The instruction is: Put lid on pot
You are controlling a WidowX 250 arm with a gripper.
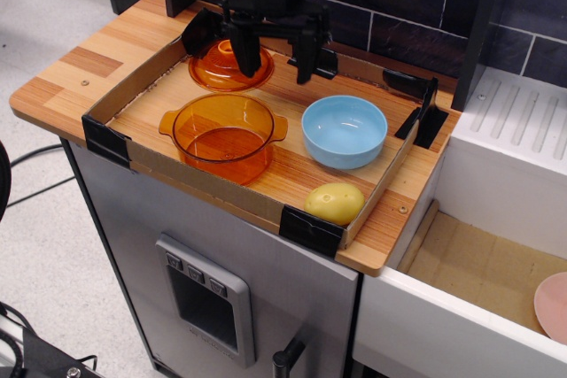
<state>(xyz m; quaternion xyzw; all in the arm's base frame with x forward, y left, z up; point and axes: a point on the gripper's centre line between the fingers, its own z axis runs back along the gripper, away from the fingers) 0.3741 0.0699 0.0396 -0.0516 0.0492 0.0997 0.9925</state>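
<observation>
The orange lid should come to rest at the pot's rim when I lower it, because the pot's round opening looks about as wide as the lid.
The orange see-through lid lies flat at the back left of the cardboard tray, its knob half hidden behind my left finger. The orange pot with two side handles stands open in front of it, at the tray's front left. My black gripper hangs open and empty at the back of the tray, just right of the lid. Its left finger stands over the lid's right edge and its right finger over bare wood. I cannot tell if the left finger touches the lid.
A light blue bowl stands right of the pot. A yellow round object lies in the tray's front right corner. A dark brick wall rises behind. A white sink with a pink plate is to the right.
</observation>
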